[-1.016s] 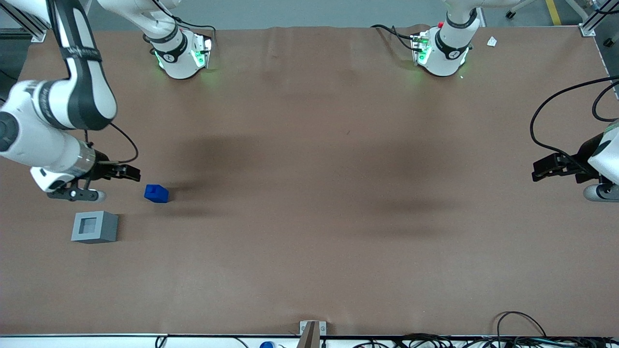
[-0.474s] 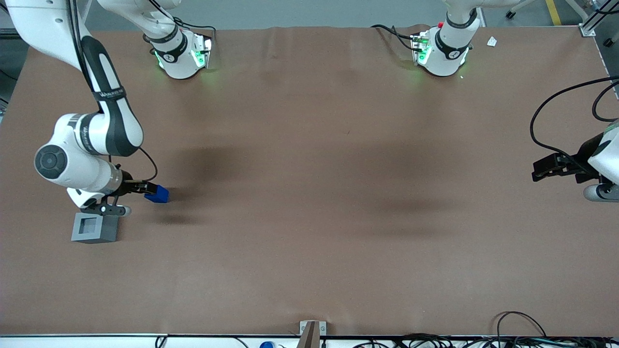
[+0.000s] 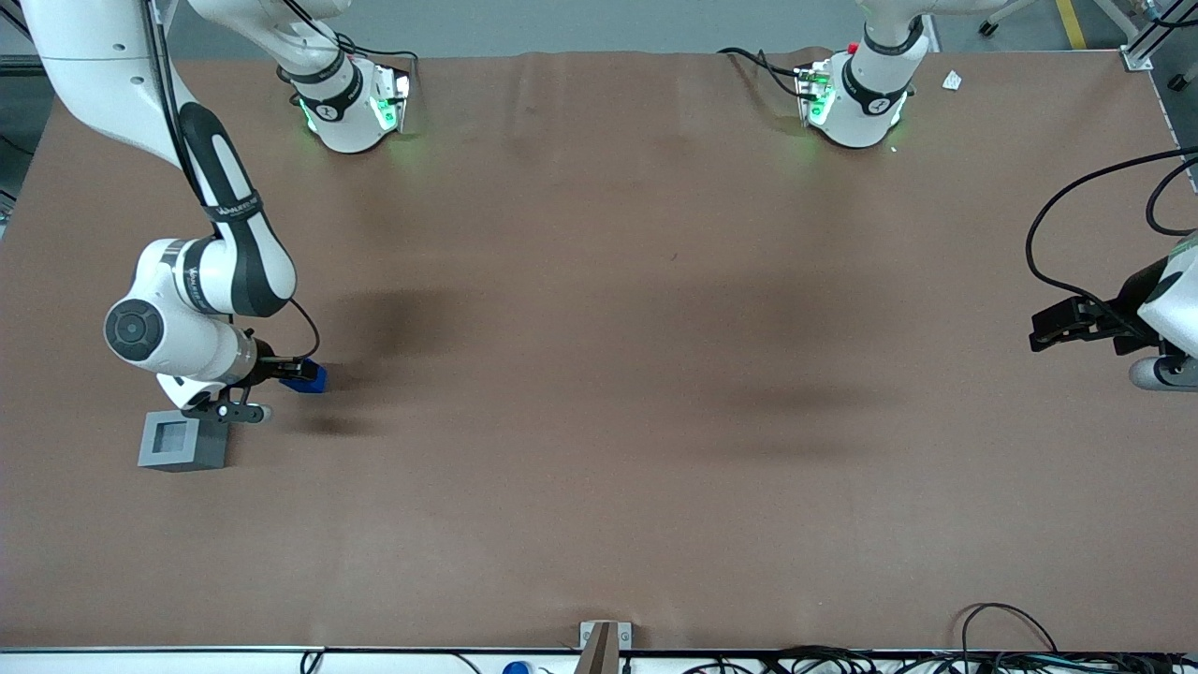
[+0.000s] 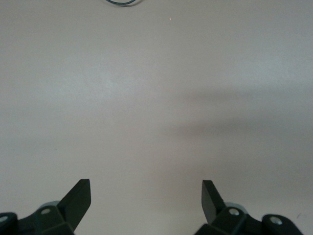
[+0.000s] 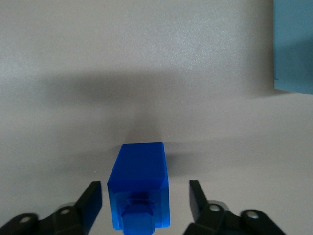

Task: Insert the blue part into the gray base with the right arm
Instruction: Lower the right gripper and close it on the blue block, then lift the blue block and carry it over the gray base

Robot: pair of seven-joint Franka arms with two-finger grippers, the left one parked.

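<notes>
The gray base's opening [image 3: 169, 437] seems small next to the blue part [image 3: 308, 378], so I expect the blue part to stand out above the gray base's rim when the robot puts it in.
The blue part [image 3: 312, 377] rests on the brown table, a little farther from the front camera than the gray base [image 3: 183, 442]. In the right wrist view the blue part [image 5: 140, 190] sits between the two black fingers with a gap on each side, its stub pointing toward the camera. My gripper [image 3: 292, 372] is open around it, low over the table. The right arm's wrist [image 3: 178, 342] hangs just above the gray base's edge. An edge of the gray base [image 5: 293, 46] shows in the right wrist view.
Two white arm bases [image 3: 351, 103] [image 3: 856, 94] with green lights stand along the table edge farthest from the front camera. The parked arm's black gripper [image 3: 1076, 323] and looping cables lie at its end of the table. Cables trail along the nearest edge.
The right arm has swung down and toward the blue part; the gripper now straddles it, where a second ago it hung beside it. The blue part and gray base have not moved.
</notes>
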